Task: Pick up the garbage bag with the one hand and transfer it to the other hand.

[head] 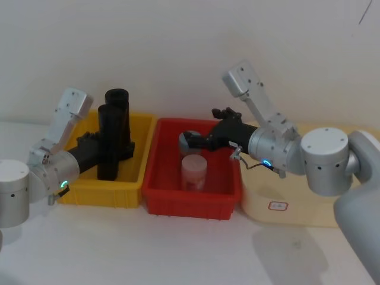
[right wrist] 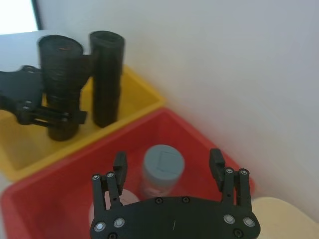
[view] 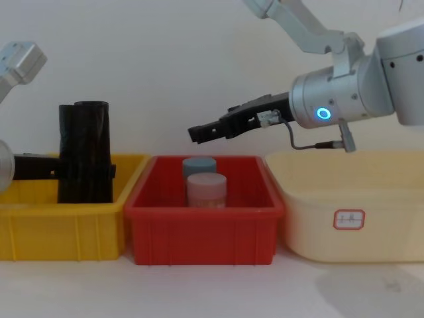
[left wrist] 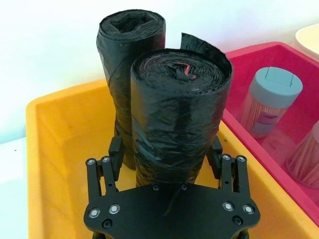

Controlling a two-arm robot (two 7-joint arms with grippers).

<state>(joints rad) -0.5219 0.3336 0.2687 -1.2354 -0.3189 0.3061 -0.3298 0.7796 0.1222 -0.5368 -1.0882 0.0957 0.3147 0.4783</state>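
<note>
I expect the pink-lidded jar (view: 207, 192) to stay shut and come up whole when I lift it, because the pink lid (view: 207, 185) sits level and square over the jar's body.
Two black rolls stand upright in the yellow crate (head: 101, 193). The nearer one is the garbage bag (head: 109, 142) (left wrist: 179, 114) (view: 85, 156). My left gripper (head: 124, 147) (left wrist: 166, 154), the one with the green ring light, is open around its lower part, a finger standing clear on each side. The crate's front wall hides the bag's base. My right gripper (head: 191, 138) (right wrist: 167, 162) (view: 197, 132), with the blue ring light, hangs open above the red crate (head: 187, 205), empty, well apart from the bag.
The second black roll (head: 119, 110) stands just behind the bag, with a small gap between them. In the red crate are a blue-lidded jar (right wrist: 162, 169) and a pink-lidded jar (head: 194, 169). A cream bin (head: 297, 208) sits to the right. A white wall stands close behind the crates.
</note>
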